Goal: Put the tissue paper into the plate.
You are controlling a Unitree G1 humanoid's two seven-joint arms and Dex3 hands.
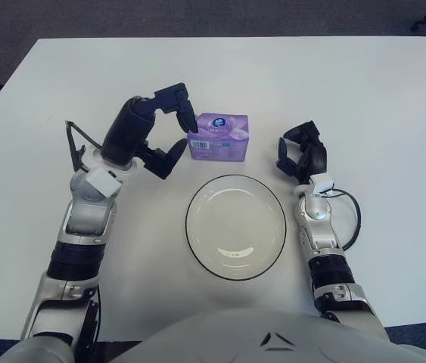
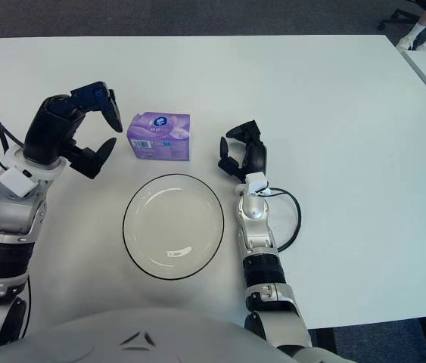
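Observation:
My gripper will lift the purple tissue pack [image 1: 219, 138] by one end, and the pack should keep its block shape because it has straight edges and full, boxy sides [image 1: 219, 150].
A purple tissue pack [image 1: 219, 138] lies on the white table [image 1: 334, 83], just behind a clear glass plate [image 1: 235, 226] with a dark rim. My left hand [image 1: 173, 133] is raised just left of the pack, fingers spread open, one fingertip close to the pack's upper left corner and not gripping it. My right hand [image 1: 300, 153] shows to the right of the plate and the pack, fingers loosely curled and holding nothing.
A black cable [image 1: 351, 219] loops beside my right forearm. Another thin cable [image 1: 75, 140] sticks out by my left wrist. Dark carpet lies beyond the table's far edge [image 1: 235, 39].

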